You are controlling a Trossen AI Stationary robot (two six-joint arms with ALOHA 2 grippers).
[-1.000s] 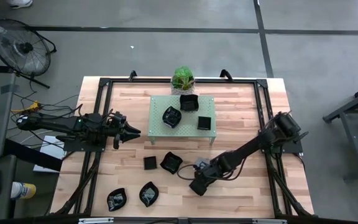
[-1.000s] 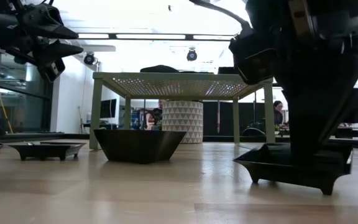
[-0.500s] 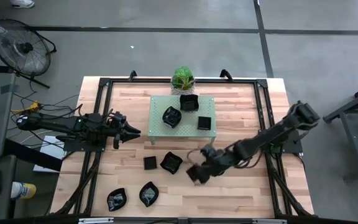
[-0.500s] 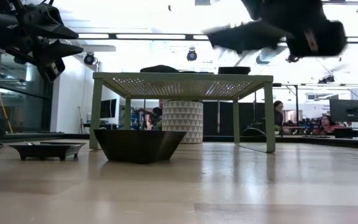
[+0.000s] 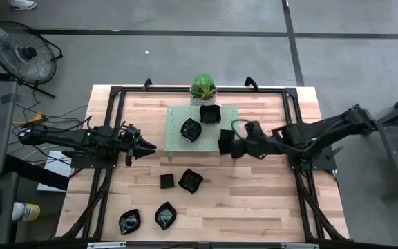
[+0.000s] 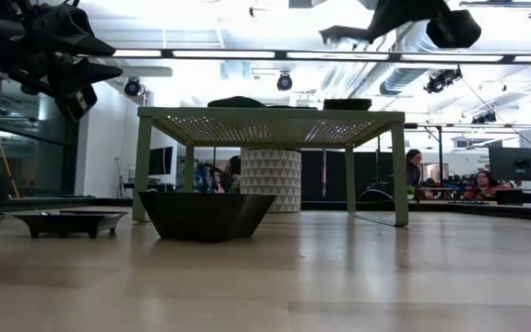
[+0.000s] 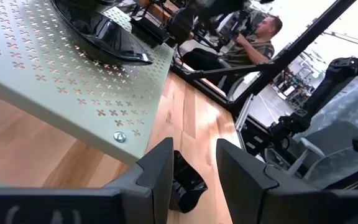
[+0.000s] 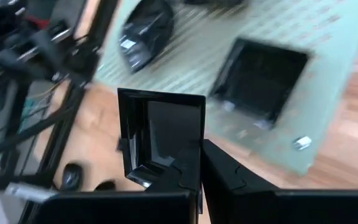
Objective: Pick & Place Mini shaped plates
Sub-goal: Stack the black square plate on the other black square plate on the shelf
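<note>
I should keep carrying the held plate over with my right gripper until the two plates nest, because the held square plate's open side point(image 8: 171, 132) faces up like the empty square plate on the rack point(image 8: 260, 79).
My right gripper point(image 5: 230, 146) hangs in the air at the pale green rack's point(image 5: 177, 142) front right corner. It is shut on the rim of a square black mini plate point(image 8: 157, 134), which shows its open face in the right wrist view. In the low view that plate point(image 6: 353, 35) is above rack height. Three mini plates rest on the rack: a wavy one point(image 5: 191, 129), a square one point(image 5: 210, 114) and another square one point(image 8: 260, 74). Several more lie on the table, among them a small square point(image 5: 166, 181) and a deep one point(image 5: 190, 180). My left gripper point(image 5: 146, 146) waits open, left of the rack.
A small potted plant point(image 5: 203, 88) stands behind the rack. Two leaf-like plates point(image 5: 165, 215) point(image 5: 129, 221) lie near the table's front edge. A black frame point(image 5: 292, 111) runs around the table. A person point(image 7: 253, 37) sits in the room beyond.
My right gripper has lifted the square plate off the table's front middle and carried it up and back to the rack's right corner. The left arm has not moved.
</note>
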